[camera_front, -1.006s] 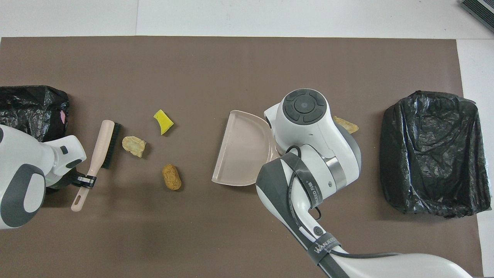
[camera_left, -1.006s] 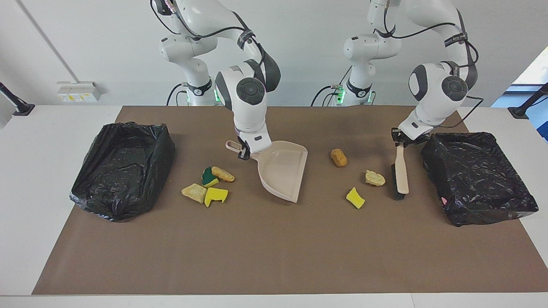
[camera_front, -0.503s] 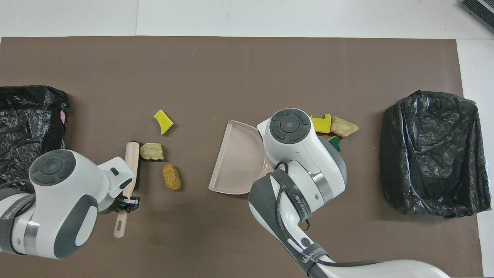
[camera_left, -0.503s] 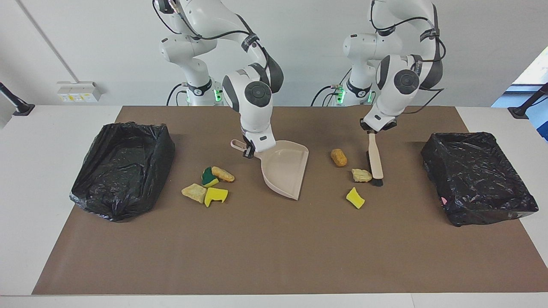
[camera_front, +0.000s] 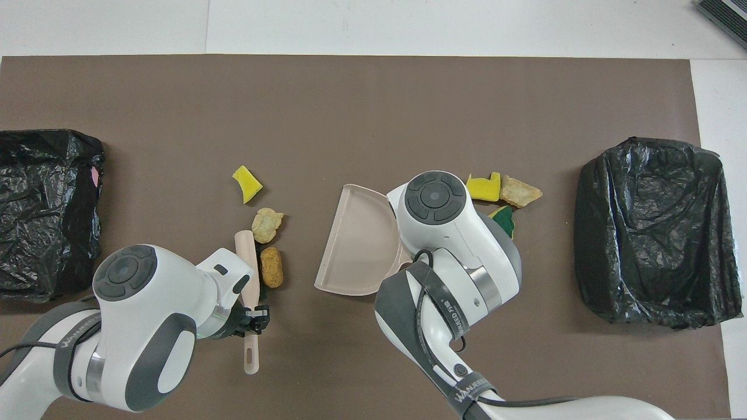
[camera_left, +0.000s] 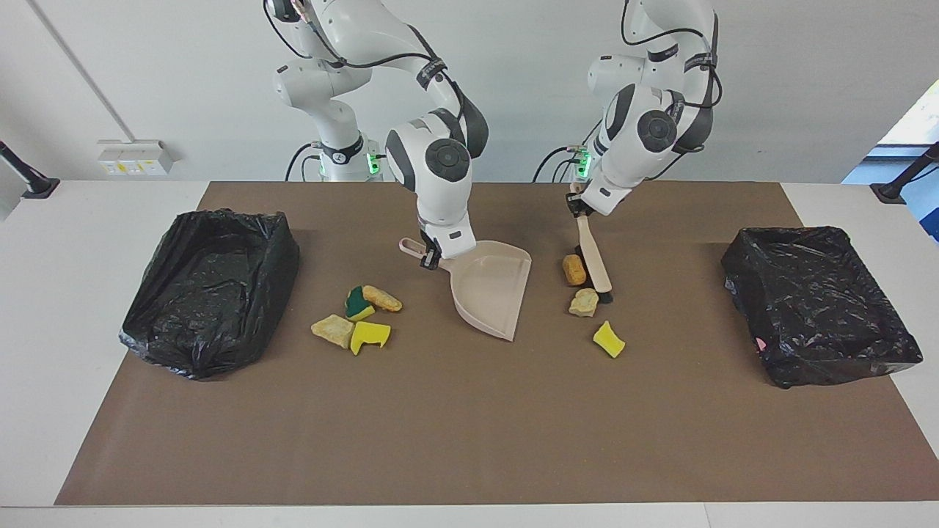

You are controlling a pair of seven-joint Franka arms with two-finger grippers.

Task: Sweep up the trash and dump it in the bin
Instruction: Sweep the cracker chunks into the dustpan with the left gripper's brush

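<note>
The yellow sponge scrap [camera_front: 247,184] is past the tip of the beige brush, so my left gripper should move the brush farther outward and sweep from behind the scrap.
My left gripper [camera_left: 578,207] is shut on the handle of the beige brush [camera_left: 594,257], whose bristles rest on the mat against an orange-brown lump [camera_left: 574,269] and a tan lump [camera_left: 585,302]. A yellow sponge scrap [camera_left: 609,339] lies just farther from the robots. My right gripper [camera_left: 429,257] is shut on the handle of the beige dustpan [camera_left: 490,293], which sits tilted on the mat, mouth toward the brush. Several more pieces of trash [camera_left: 359,317] lie beside the dustpan toward the right arm's end. In the overhead view the brush [camera_front: 250,274] touches the orange-brown lump [camera_front: 271,266].
Two bins lined with black bags stand on the brown mat [camera_left: 469,440]: one bin [camera_left: 169,345] at the right arm's end, the other bin [camera_left: 829,367] at the left arm's end. White table surrounds the mat.
The left gripper has swept the brush toward the dustpan, pushing the tan lump along until it lies beside the orange-brown lump. The right gripper has shifted the dustpan slightly.
</note>
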